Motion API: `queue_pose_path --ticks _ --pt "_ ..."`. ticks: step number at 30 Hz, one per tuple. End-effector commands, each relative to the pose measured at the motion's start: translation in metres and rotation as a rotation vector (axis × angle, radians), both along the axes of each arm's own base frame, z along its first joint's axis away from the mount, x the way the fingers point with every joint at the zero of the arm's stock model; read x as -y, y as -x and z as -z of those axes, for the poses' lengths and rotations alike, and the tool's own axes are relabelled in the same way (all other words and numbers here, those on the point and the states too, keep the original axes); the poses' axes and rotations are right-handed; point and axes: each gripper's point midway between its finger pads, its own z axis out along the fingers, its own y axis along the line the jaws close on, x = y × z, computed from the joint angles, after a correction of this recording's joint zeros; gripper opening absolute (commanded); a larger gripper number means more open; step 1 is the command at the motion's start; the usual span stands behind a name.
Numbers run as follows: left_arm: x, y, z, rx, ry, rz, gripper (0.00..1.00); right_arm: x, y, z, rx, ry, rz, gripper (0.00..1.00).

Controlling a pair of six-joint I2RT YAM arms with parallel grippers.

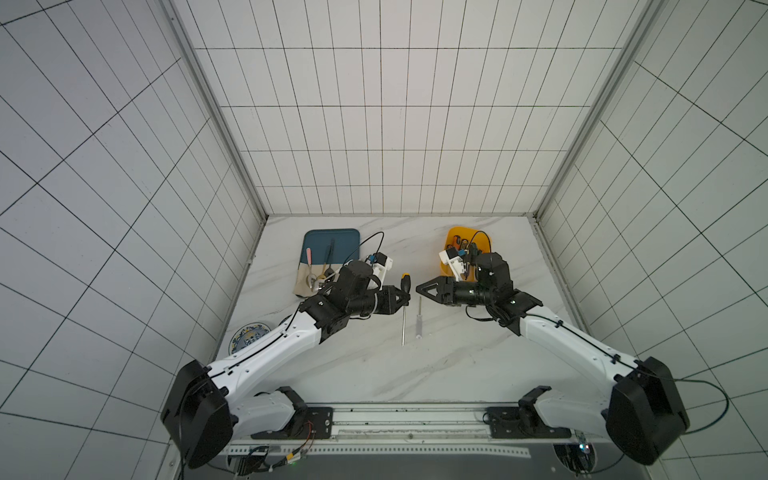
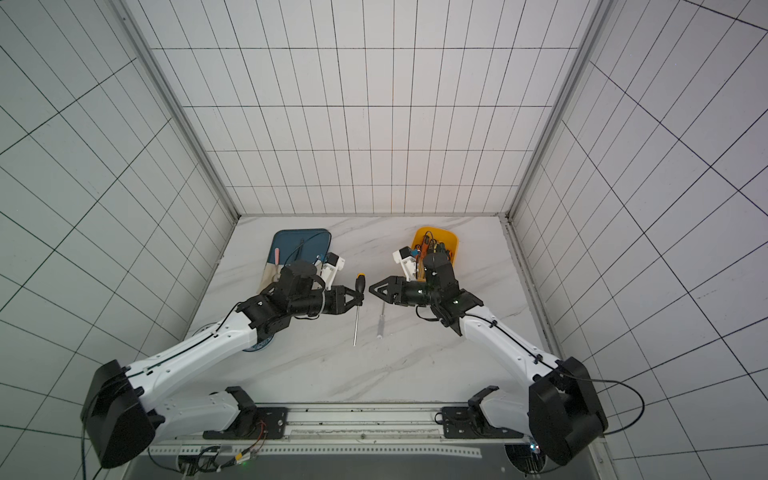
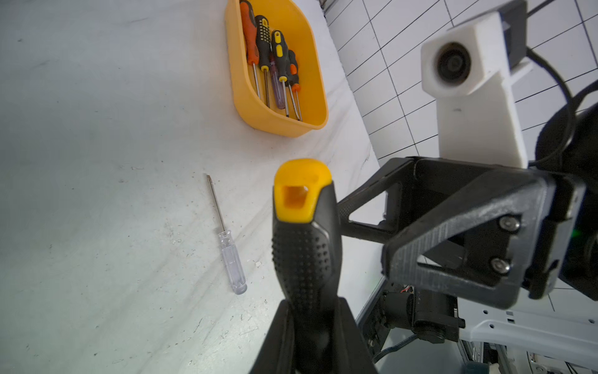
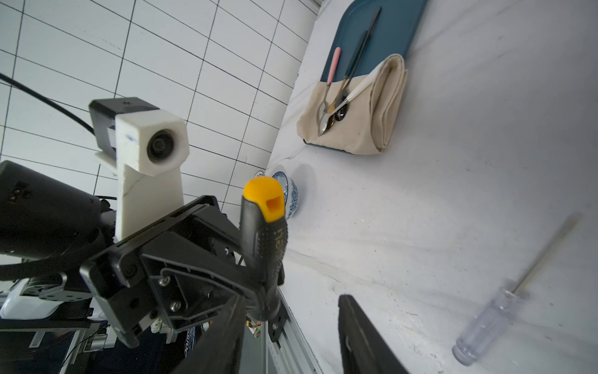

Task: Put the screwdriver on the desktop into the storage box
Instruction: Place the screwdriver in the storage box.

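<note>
Next, I take the screwdriver's handle (image 1: pixel 405 284) with my right gripper and carry it over, because my left gripper is holding the black-handled screwdriver but the storage box (image 2: pixel 429 240) is on my right gripper's side.
A screwdriver (image 1: pixel 405 283) with a black handle and yellow cap hangs above the desktop (image 1: pixel 374 365), shaft pointing toward the front edge. My left gripper (image 1: pixel 402 301) is shut on its handle (image 3: pixel 304 246); both top views show the same grip (image 2: pixel 360 300). My right gripper (image 1: pixel 419 287) faces it from the right and stands open, with nothing between its fingers (image 4: pixel 356 323). In the right wrist view the handle (image 4: pixel 263 233) stands just ahead of the tips. A clear-handled screwdriver (image 1: pixel 419 322) lies on the desktop below both grippers. The yellow storage box (image 3: pixel 259 110) at the back right holds several screwdrivers.
A dark teal tray (image 1: pixel 332 239) at the back left carries spoons and a folded beige cloth (image 4: pixel 372 113). A blue-patterned dish sits by the left wall. Tiled walls close in three sides.
</note>
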Motion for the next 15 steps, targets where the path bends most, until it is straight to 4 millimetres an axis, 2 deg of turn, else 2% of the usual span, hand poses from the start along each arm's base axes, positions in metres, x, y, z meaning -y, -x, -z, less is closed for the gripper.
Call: queue_pose_path --ticks 1,15 --pt "0.007 0.007 -0.019 0.039 0.081 0.054 0.00 -0.016 0.004 -0.031 0.064 -0.078 -0.062 0.50" --pt "0.011 0.021 -0.035 0.070 0.169 0.115 0.00 -0.034 0.011 -0.041 0.062 -0.116 -0.133 0.47"
